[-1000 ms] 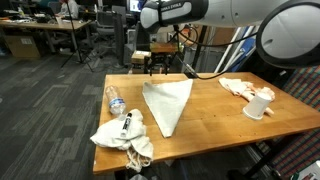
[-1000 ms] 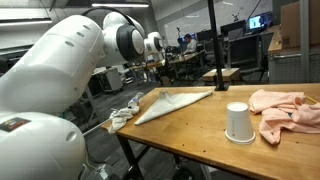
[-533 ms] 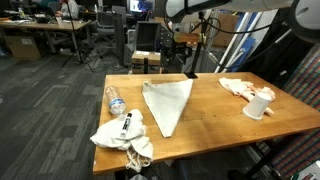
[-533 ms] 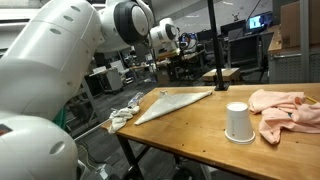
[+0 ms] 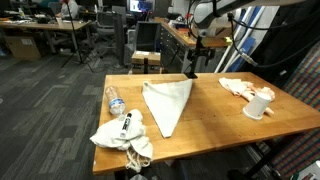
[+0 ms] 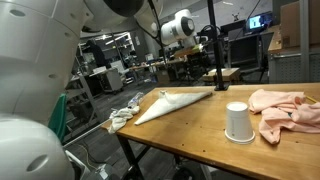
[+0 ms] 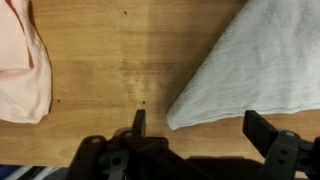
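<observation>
The robot's gripper is high up, just off the grey towel's corner [image 7: 176, 122] toward the pink cloth, so the robot should move back over the towel, go down and pinch inside its tip [image 7: 196, 107].
My gripper [image 7: 200, 125] is open and empty, hovering above the wooden table [image 7: 120, 60]. In the wrist view a corner of the grey folded towel [image 7: 255, 55] lies between the fingers, nearer the left one. A pink cloth [image 7: 20, 65] lies at the left edge. In an exterior view the gripper [image 5: 192, 68] hangs over the table's far edge, between the grey towel [image 5: 167, 102] and the pink cloth [image 5: 238, 86]. In an exterior view the gripper [image 6: 206, 48] is partly hidden behind a black pole, above the towel's tip [image 6: 172, 101].
A white cup [image 5: 258, 105] stands by the pink cloth; it also shows in an exterior view [image 6: 237, 122]. A plastic bottle [image 5: 115, 100] and a crumpled white cloth [image 5: 122, 136] lie at the other end. Desks and chairs stand behind the table.
The arm has swung along the table's far edge, from above the towel's wide end towards the pink cloth side. The objects on the table have not moved.
</observation>
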Controlling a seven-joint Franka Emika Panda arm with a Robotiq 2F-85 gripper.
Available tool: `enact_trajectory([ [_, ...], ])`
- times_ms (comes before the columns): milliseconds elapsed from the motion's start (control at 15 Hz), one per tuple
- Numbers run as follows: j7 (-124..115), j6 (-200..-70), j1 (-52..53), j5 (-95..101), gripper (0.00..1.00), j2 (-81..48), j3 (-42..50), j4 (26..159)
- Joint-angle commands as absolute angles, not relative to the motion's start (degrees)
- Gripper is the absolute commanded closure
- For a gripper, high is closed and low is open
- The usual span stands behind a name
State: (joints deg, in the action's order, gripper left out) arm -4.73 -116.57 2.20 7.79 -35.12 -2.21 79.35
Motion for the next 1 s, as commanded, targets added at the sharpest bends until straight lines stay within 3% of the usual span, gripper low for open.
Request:
enact_trajectory([
  [0, -1.28, -119.98, 0.44, 5.84, 0.0, -32.49, -1.32, 84.53],
  [933, -4.36, -123.93, 2.06, -0.92, 0.0, -42.91, -1.44, 70.95],
])
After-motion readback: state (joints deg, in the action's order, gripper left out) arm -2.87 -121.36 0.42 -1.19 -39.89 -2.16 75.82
